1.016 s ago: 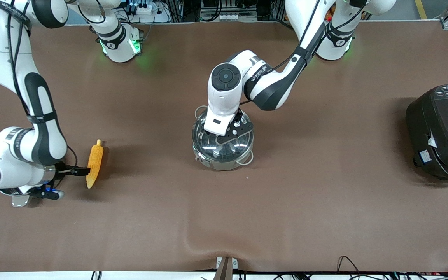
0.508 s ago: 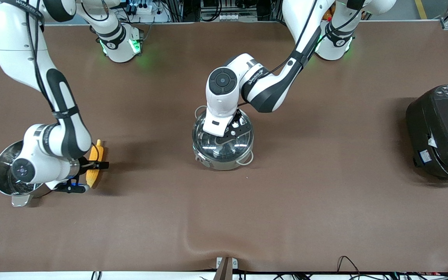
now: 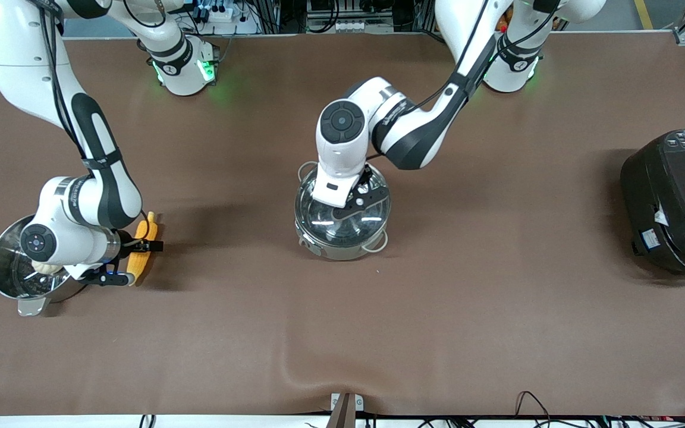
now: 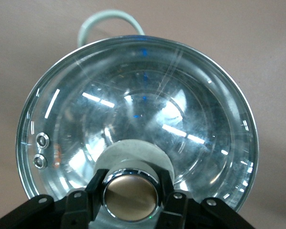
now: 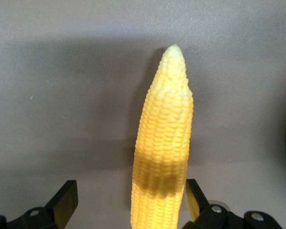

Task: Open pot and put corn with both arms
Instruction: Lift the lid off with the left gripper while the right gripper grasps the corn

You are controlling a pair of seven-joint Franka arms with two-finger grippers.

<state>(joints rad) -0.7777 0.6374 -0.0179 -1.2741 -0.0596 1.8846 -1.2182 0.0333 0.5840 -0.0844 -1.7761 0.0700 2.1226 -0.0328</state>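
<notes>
I expect the yellow corn (image 3: 143,247) to fit lying down when I lower it inside, because it looks shorter than the steel pot's round opening is wide.
The steel pot (image 3: 342,249) stands mid-table with its glass lid (image 3: 372,223) on it. My left gripper (image 3: 349,207) is over the lid. In the left wrist view it (image 4: 131,192) is shut on the copper knob (image 4: 131,198), a finger on each side, above the lid (image 4: 181,109). The yellow corn (image 3: 145,230) lies on the table toward the right arm's end. My right gripper (image 3: 142,248) is down at the corn. In the right wrist view the gripper (image 5: 129,196) is open around the corn (image 5: 164,143), with one finger against it and the other apart.
A steel steamer pot (image 3: 3,279) holding a white bun (image 3: 45,268) stands beside the corn at the table's right-arm end, partly under my right wrist. A black rice cooker (image 3: 672,202) stands at the left arm's end.
My right arm swung from over the steamer pot to the corn, and its open fingers now straddle the cob. My left gripper stays on the knob, and the lid has barely shifted.
</notes>
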